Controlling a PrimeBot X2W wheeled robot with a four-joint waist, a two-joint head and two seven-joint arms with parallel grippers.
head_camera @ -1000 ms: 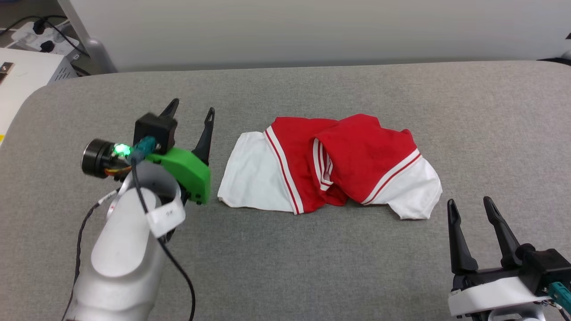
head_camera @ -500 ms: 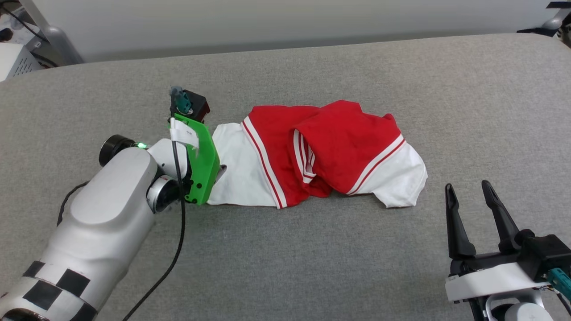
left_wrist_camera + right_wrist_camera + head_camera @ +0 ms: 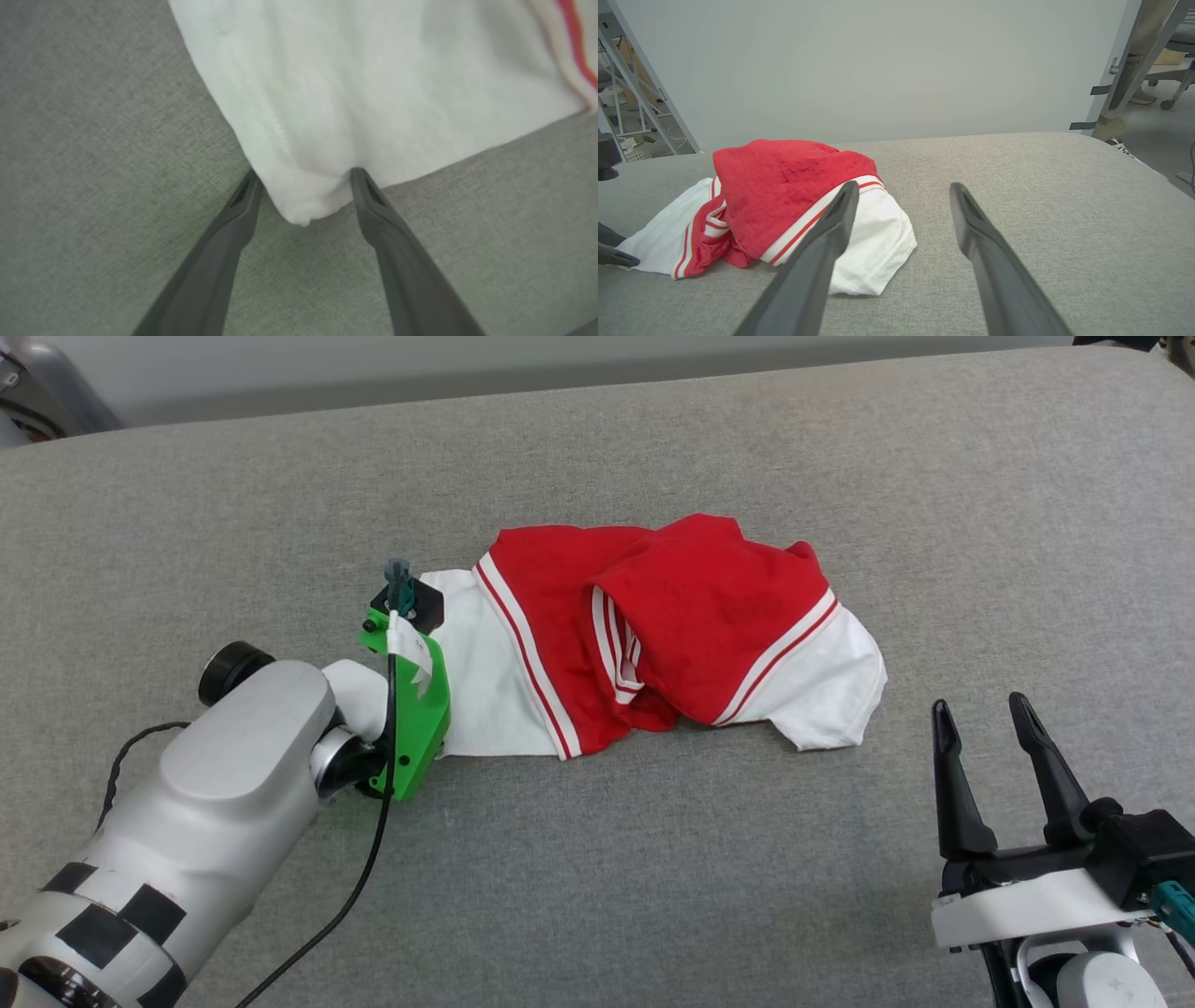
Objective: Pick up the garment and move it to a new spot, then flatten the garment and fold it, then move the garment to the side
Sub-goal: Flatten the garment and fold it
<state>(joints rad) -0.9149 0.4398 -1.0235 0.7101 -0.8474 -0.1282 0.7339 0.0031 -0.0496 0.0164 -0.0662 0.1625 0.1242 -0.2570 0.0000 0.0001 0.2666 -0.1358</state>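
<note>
My grippers will pull the white sleeves apart, and a hidden collar [image 3: 629,655] should then open out, because striped trim [image 3: 606,633] is peeking from a fold in the red body.
The garment [image 3: 709,616] lies crumpled in the middle of the grey padded table [image 3: 653,859], its red body bunched between two white sleeves with red-and-white stripe trim. The left arm's green wrist mount [image 3: 415,728] stands over the near corner of the left sleeve. In the left wrist view my left gripper [image 3: 304,171] is open, one finger on each side of that white sleeve corner [image 3: 303,205], tips at the cloth. My right gripper [image 3: 978,702] is open and empty, near the table's front right, a short way in front of the right sleeve [image 3: 878,242].
A pale wall [image 3: 878,70] stands behind the table's far edge. Metal frame legs [image 3: 1120,70], a chair base and a person's shoe [image 3: 1139,97] are off the table's right end. A black cable [image 3: 373,859] hangs along my left arm.
The head camera has tilted down. My left gripper has turned from pointing away to pointing down and has moved right onto the left sleeve's corner. The right gripper has stayed put.
</note>
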